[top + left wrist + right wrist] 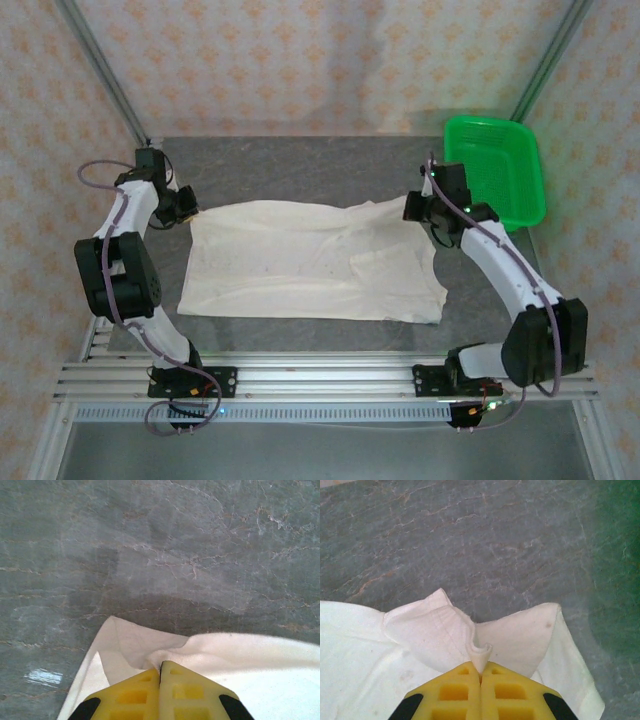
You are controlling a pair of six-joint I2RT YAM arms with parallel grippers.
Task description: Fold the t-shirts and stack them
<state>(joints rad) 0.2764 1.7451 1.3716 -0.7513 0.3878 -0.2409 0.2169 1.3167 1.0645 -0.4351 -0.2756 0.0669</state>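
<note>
Both ends of the t-shirt's far side (300,207) are in my grippers, so my right gripper keeps folding toward its flat near side (320,305) until the fold lies down.
An off-white t-shirt (310,262) lies spread across the middle of the grey table, plain face up with faint dark marks showing through. My left gripper (186,207) is shut on its far left corner; in the left wrist view the yellow fingers (161,666) pinch bunched cloth (125,645). My right gripper (418,210) is shut on the far right corner. In the right wrist view a curl of the shirt's fabric (481,654) sticks out between the closed yellow fingertips (481,672).
A green plastic basket (497,168) stands at the back right, just beyond the right arm. The table's stone-patterned top (300,165) is bare behind the shirt. An aluminium rail (320,380) runs along the near edge with both arm bases.
</note>
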